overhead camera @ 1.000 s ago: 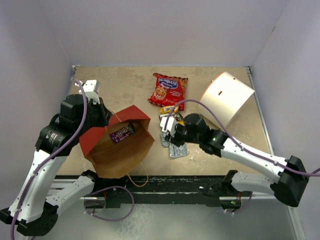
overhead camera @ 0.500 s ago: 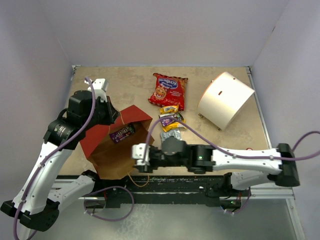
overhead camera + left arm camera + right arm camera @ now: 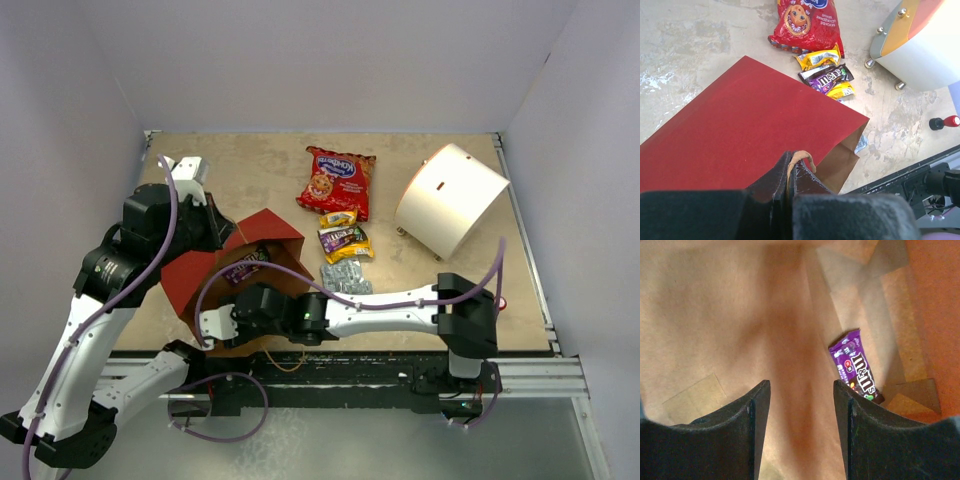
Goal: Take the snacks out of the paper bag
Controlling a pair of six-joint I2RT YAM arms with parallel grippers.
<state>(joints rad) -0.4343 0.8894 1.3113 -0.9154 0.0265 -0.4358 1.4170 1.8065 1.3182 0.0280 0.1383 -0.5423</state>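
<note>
I can see the purple candy packet [image 3: 247, 263] lying lengthwise along my right gripper's open fingers, so I should keep reaching into the bag until they are on both sides of its narrow width [image 3: 856, 367].
The paper bag [image 3: 200, 275] lies on its side, red outside, brown inside. My left gripper [image 3: 215, 232] is shut on its thin brown handle [image 3: 801, 159] above the red side [image 3: 740, 130]. My right gripper [image 3: 222, 318] is open and empty inside the bag mouth, over the brown paper [image 3: 715, 315]. A purple candy packet [image 3: 856, 367] lies inside, just right of my right fingertip [image 3: 842, 390], and shows from above [image 3: 245, 267]. Outside lie the red cookie bag [image 3: 337, 182], purple and yellow candy packets [image 3: 345, 240] and silver foil packs [image 3: 345, 277].
A white cylinder [image 3: 452, 198] lies on its side at the back right. A small red-capped black object [image 3: 945, 122] sits near the table's right front. The right arm stretches across the near edge of the table to the bag.
My right arm has swung left from the foil packs into the bag mouth, leaving the packs on the table. My left gripper stayed shut on the handle, shifting slightly.
</note>
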